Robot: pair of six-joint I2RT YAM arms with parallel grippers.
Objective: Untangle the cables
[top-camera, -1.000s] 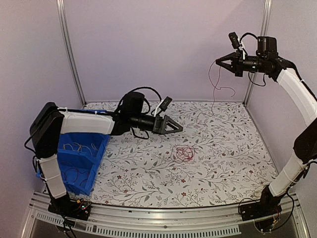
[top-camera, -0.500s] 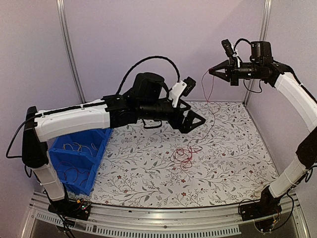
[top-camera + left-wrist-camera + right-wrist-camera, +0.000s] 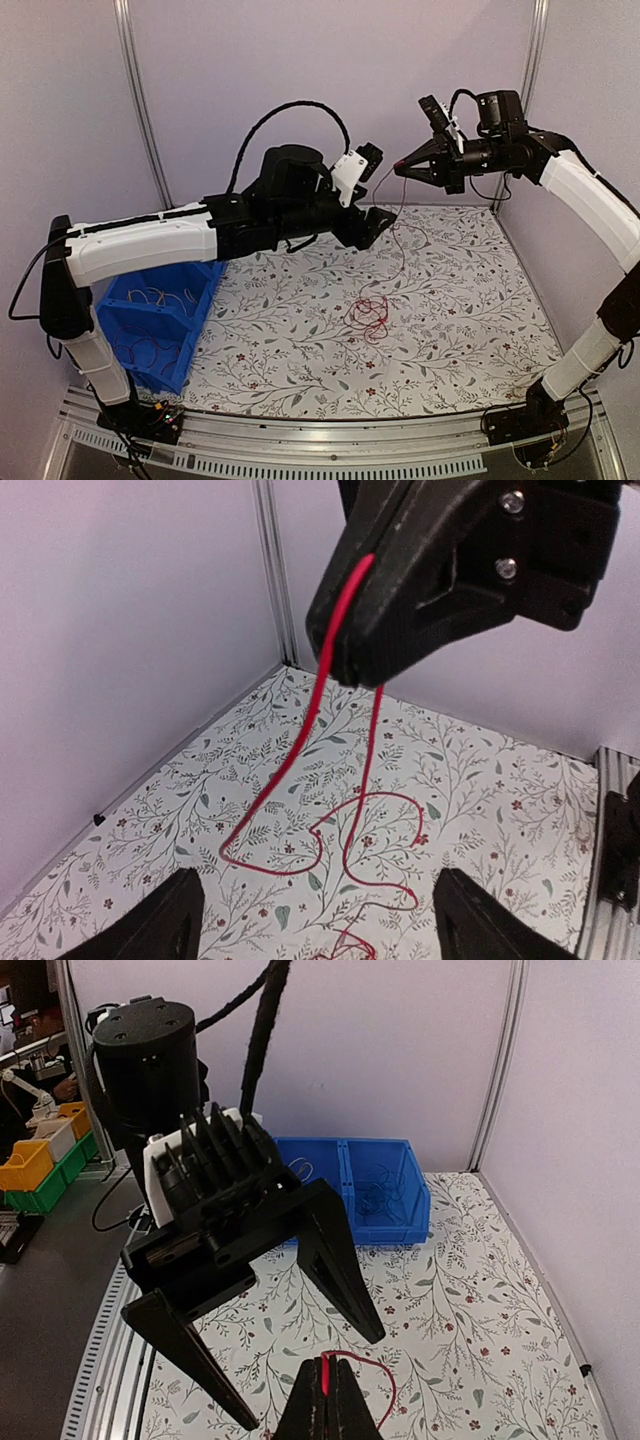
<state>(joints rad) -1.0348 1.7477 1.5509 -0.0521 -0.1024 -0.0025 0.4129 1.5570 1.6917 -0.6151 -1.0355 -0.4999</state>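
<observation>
Next, I take and carry the hanging cable (image 3: pixel 376 188) into the blue bin with my left gripper, since my right gripper holds the red cable's middle part (image 3: pixel 400 164) far from it.
The cables show as a small red clump (image 3: pixel 370 312) lying on the patterned table (image 3: pixel 470 300). One red strand (image 3: pixel 401 240) rises from it to my right gripper (image 3: pixel 399 170), which is shut on the strand's middle part high above the table. My left gripper (image 3: pixel 378 222) hangs open just below and left of the right one. Its two black fingers (image 3: pixel 338 1260) spread wide on either side of the right fingertips. In the left wrist view the strand (image 3: pixel 300 730) drops from the right gripper (image 3: pixel 345 670) in loops onto the table, hanging between the open left fingers (image 3: pixel 165 920).
A blue bin (image 3: pixel 160 320) with several thin wires inside stands at the table's left edge, also seen as the blue bin (image 3: pixel 360 1190) in the right wrist view. Metal frame posts (image 3: pixel 140 100) and pale walls close in the back and sides.
My left arm has lifted and swung right, up to the right gripper. The right gripper has come left and lower with the red strand, pulling it from the clump. The left jaws look slightly narrower.
</observation>
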